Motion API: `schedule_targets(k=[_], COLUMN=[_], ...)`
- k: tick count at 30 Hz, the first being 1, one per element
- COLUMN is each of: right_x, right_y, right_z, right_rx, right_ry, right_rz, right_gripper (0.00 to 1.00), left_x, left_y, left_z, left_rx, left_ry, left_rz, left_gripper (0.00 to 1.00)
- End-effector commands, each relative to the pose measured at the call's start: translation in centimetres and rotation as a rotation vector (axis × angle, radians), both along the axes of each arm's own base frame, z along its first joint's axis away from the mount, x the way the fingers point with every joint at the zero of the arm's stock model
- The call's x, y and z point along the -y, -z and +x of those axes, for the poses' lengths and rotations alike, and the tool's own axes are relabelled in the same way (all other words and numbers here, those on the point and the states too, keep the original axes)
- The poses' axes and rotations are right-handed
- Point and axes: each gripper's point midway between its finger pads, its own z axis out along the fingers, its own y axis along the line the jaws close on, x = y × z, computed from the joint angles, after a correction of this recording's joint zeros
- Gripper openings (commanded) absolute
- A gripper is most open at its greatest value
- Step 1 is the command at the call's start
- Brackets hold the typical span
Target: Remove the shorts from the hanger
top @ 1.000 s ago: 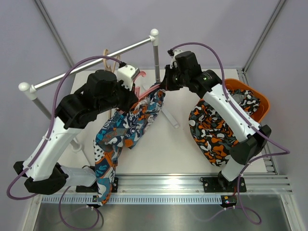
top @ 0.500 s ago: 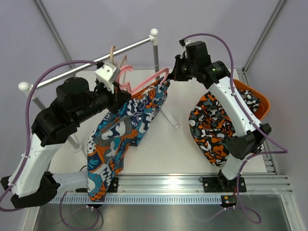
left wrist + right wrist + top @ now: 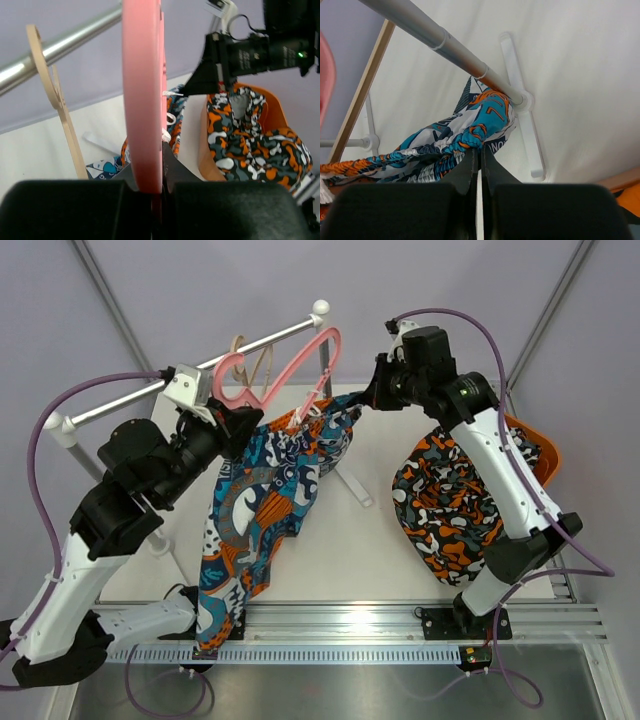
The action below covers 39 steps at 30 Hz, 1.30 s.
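Observation:
The pink hanger's lower bar (image 3: pixel 303 412) is inside the shorts. My left gripper should lift the hanger while my right gripper pulls the shorts toward the orange basket (image 3: pixel 541 455).
The blue, teal and orange print shorts (image 3: pixel 262 505) hang stretched between my grippers and trail down to the table's front edge. My right gripper (image 3: pixel 371 400) is shut on their waistband, as the right wrist view (image 3: pixel 480 150) shows on the bunched fabric (image 3: pixel 480 125). My left gripper (image 3: pixel 233 422) is shut on the pink hanger (image 3: pixel 290 368), held high by the rail; the left wrist view (image 3: pixel 161 150) shows the hanger (image 3: pixel 142 85) edge-on. The shorts still hang on it. The camouflage shorts (image 3: pixel 450 510) lie in the orange basket (image 3: pixel 541 452).
A white clothes rail (image 3: pixel 200 368) on posts crosses the back left, its upright (image 3: pixel 322 355) and base feet (image 3: pixel 520 125) near my right gripper. A wooden hanger (image 3: pixel 60 115) hangs on the rail. The metal track (image 3: pixel 350 620) runs along the front.
My left arm has raised the pink hanger up and back toward the rail. My right gripper has kept its hold and shifted right, and the print shorts have spread out below the hanger.

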Motion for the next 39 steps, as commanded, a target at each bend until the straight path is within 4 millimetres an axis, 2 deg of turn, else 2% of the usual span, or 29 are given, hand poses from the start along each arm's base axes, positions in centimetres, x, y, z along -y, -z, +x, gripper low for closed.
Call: schedule_targets(k=[1, 4, 7, 8, 11, 14, 16, 17, 21, 24, 26, 27, 29, 32, 33, 34, 35, 36, 37, 38, 39], right_x=[3.6, 4.4, 4.3, 4.0, 3.7, 4.3, 4.5, 4.5, 4.6, 6.1, 7.0, 7.4, 8.5, 10.7, 12.5, 13.3, 14.8, 16.2, 17.2, 18.8, 21.0], right_y=[-4.8, -7.6, -9.3, -9.1, -8.6, -8.8, -9.6, -9.9, -11.4, -13.4, -15.8, -17.7, -18.5, -21.2, -22.3, -22.8, -24.0, -23.8, -24.7, -25.6, -25.3], right_z=[-0.5, -2.0, -2.9, -3.4, -3.7, -4.0, -4.4, -4.6, -5.6, -5.5, -6.2, -6.5, -6.2, -6.5, -6.7, -6.3, -7.0, -6.5, -6.6, -7.5, -7.3], right_rx=[0.136, 0.187, 0.209, 0.195, 0.186, 0.2, 0.215, 0.219, 0.251, 0.308, 0.359, 0.403, 0.418, 0.496, 0.527, 0.552, 0.593, 0.596, 0.632, 0.665, 0.667], right_ry=[0.085, 0.08, 0.047, 0.022, 0.007, 0.018, 0.015, 0.012, -0.013, 0.042, 0.064, 0.077, 0.128, 0.211, 0.281, 0.323, 0.377, 0.446, 0.494, 0.552, 0.659], right_rz=[-0.012, 0.001, 0.019, 0.022, 0.026, 0.016, 0.012, 0.018, 0.028, 0.012, 0.027, 0.048, 0.046, 0.083, 0.095, 0.101, 0.108, 0.092, 0.097, 0.092, 0.059], right_gripper=[0.0, 0.0, 0.0, 0.0, 0.0, 0.0, 0.0, 0.0, 0.0, 0.0, 0.0, 0.0, 0.0, 0.0, 0.0, 0.0, 0.0, 0.0, 0.0, 0.0, 0.0], left_x=[-1.8, -2.3, -1.9, -1.8, -0.2, 1.2, 1.7, 2.0, 1.8, 1.9, 1.7, 1.6, 1.0, 0.6, 0.4, 0.0, -0.1, -0.4, -0.5, -0.4, -0.4], left_y=[-6.6, -8.0, -8.5, -9.5, -10.2, -11.1, -11.8, -11.5, -12.4, -12.2, -12.1, -11.9, -11.7, -11.0, -10.8, -10.6, -10.4, -10.3, -9.9, -9.5, -9.3], left_z=[1.0, 1.9, 2.6, 2.5, 3.0, 3.7, 3.7, 3.8, 3.7, 4.0, 4.0, 3.9, 3.7, 3.6, 3.5, 3.3, 3.2, 2.9, 2.9, 3.0, 2.9], left_rx=[0.156, 0.197, 0.222, 0.248, 0.27, 0.289, 0.32, 0.324, 0.361, 0.355, 0.354, 0.356, 0.356, 0.347, 0.348, 0.343, 0.34, 0.34, 0.332, 0.324, 0.32], left_ry=[-0.119, -0.175, -0.186, -0.175, -0.132, -0.096, -0.075, -0.067, -0.071, -0.08, -0.089, -0.09, -0.102, -0.118, -0.121, -0.129, -0.134, -0.135, -0.135, -0.133, -0.134], left_rz=[-0.22, -0.279, -0.332, -0.366, -0.396, -0.428, -0.459, -0.464, -0.509, -0.489, -0.484, -0.48, -0.478, -0.459, -0.452, -0.447, -0.444, -0.443, -0.435, -0.425, -0.421], left_gripper=[0.0, 0.0, 0.0, 0.0, 0.0, 0.0, 0.0, 0.0, 0.0, 0.0, 0.0, 0.0, 0.0, 0.0, 0.0, 0.0, 0.0, 0.0, 0.0, 0.0, 0.0])
